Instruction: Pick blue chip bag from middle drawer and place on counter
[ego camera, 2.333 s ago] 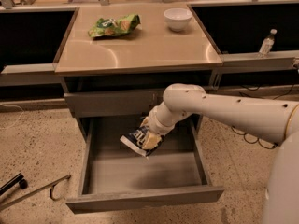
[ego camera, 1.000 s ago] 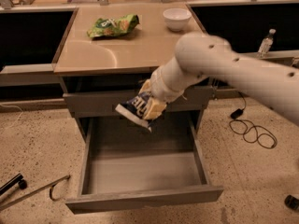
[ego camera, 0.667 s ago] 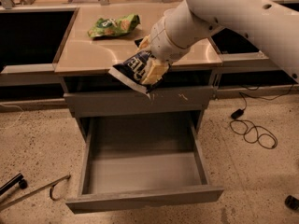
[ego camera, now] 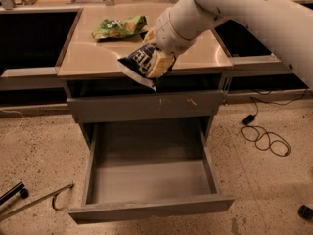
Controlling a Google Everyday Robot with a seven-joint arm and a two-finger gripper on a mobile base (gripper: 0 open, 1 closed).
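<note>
My gripper must lift the blue chip bag, since it hangs across the counter's front edge (ego camera: 140, 76), and carry it forward beside the green chip bag (ego camera: 146, 32) before lowering it.
My gripper (ego camera: 155, 58) is shut on the blue chip bag (ego camera: 135, 64), a dark navy bag with white lettering. It holds the bag tilted in the air over the front edge of the beige counter (ego camera: 93, 58), above the drawers. The middle drawer (ego camera: 146, 180) is pulled out wide below, and its grey inside is empty. My white arm reaches in from the upper right.
A green chip bag (ego camera: 119, 27) lies at the back of the counter. The closed top drawer front (ego camera: 146, 104) has small pale scratches. A black cable (ego camera: 264, 136) lies on the floor at right, and a metal bar (ego camera: 34, 199) at lower left.
The gripper lifted the blue chip bag out of the middle drawer and up past the top drawer front to the counter's front edge. The drawer is now empty.
</note>
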